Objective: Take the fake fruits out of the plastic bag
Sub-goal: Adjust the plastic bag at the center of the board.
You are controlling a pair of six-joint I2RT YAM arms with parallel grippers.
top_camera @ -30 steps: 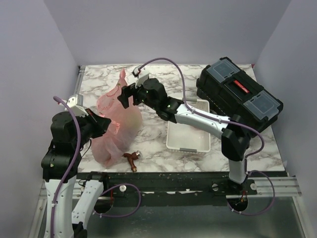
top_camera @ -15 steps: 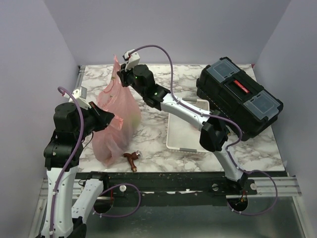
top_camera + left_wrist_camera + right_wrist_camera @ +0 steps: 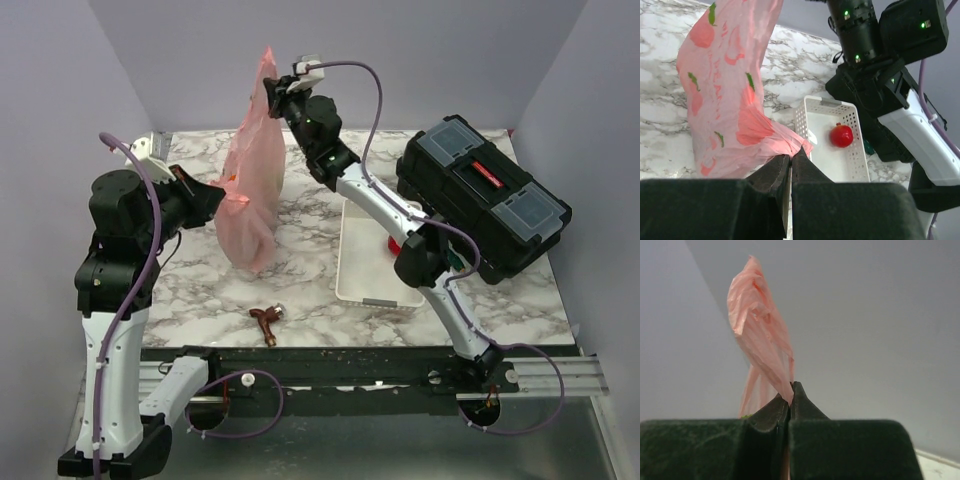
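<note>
The bag stretches tall and closed from my right gripper to my left gripper's bag fold (image 3: 236, 197). My left gripper should keep hold of that fold and pull it back toward my base to spread the bag open.
The pink plastic bag (image 3: 252, 175) hangs stretched tall over the left of the table. My right gripper (image 3: 272, 88) is shut on its top tip, and in the right wrist view the bag (image 3: 760, 330) rises from my right gripper (image 3: 790, 386). My left gripper (image 3: 220, 196) is shut on a fold of the bag's left side; in the left wrist view the bag (image 3: 725, 95) bunches at my left gripper (image 3: 791, 156). A red pomegranate (image 3: 841, 135) lies in the white tray (image 3: 822, 102), seen from above as a red pomegranate (image 3: 392, 243) half hidden by my right arm. Other fruits are hidden.
The white tray (image 3: 352, 270) sits at the table's middle right. A black toolbox (image 3: 485, 190) stands at the far right. A small brown object (image 3: 265, 320) lies near the front edge. My right arm reaches diagonally over the tray.
My right gripper closed on the bag's top and lifted it high. My left arm rose with its hold on the bag. A red pomegranate now shows in the tray.
</note>
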